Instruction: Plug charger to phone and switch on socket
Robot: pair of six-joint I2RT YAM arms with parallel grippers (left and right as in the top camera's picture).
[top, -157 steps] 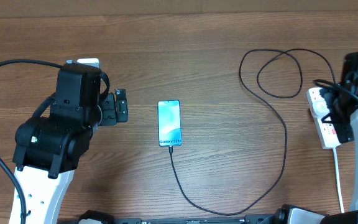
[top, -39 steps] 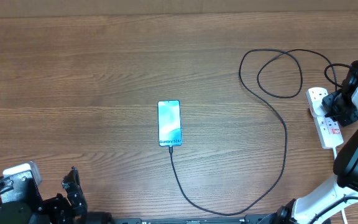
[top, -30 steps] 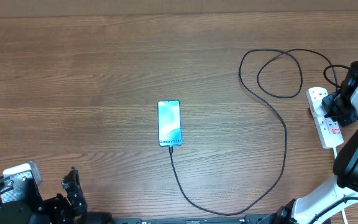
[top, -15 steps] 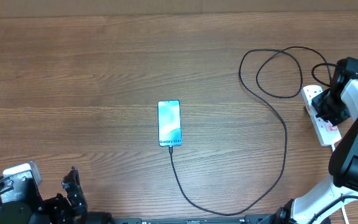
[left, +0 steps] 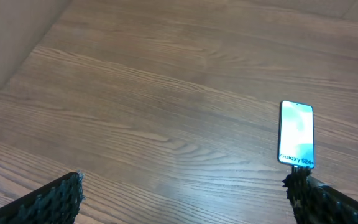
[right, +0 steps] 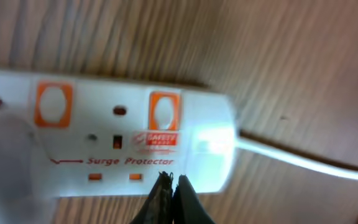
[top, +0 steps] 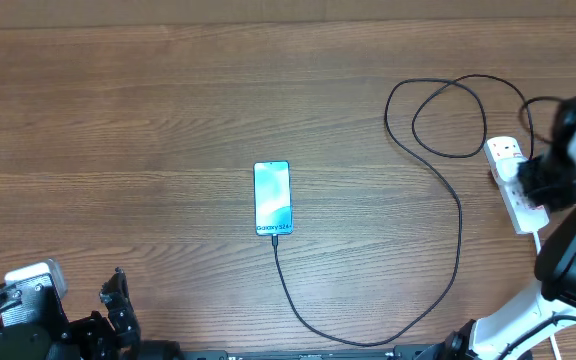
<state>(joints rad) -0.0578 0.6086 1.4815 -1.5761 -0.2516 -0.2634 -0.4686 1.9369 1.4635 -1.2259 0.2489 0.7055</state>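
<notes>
The robot's right gripper has its fingers below the socket's end switch (right: 165, 111) by the white cord, so it should move outward and press the red switch (right: 53, 104) beside the charger.
The phone (top: 273, 198) lies screen-up and lit in the middle of the table, also in the left wrist view as the phone (left: 297, 133). The black charger cable (top: 460, 215) runs from the phone's lower end, curves right and coils at the back right. The white socket (top: 517, 208) lies at the right edge. My right gripper (top: 540, 181) hovers over it. In the right wrist view this gripper (right: 171, 185) is shut and empty, its tips over the near edge of the socket (right: 104, 146), below a red switch (right: 165, 111). My left gripper (left: 184, 186) stands open, far from everything, at the front left (top: 116, 300).
The socket's thick white cord (right: 303, 162) leads off to the right across the wood. A second red switch (right: 51, 102) sits further left on the strip. The charger's loops (top: 448, 118) lie just left of the socket.
My right arm has shifted over the socket, and the strip's far end has been nudged slightly left. The left arm has moved to the front left; the phone and cable have not moved.
</notes>
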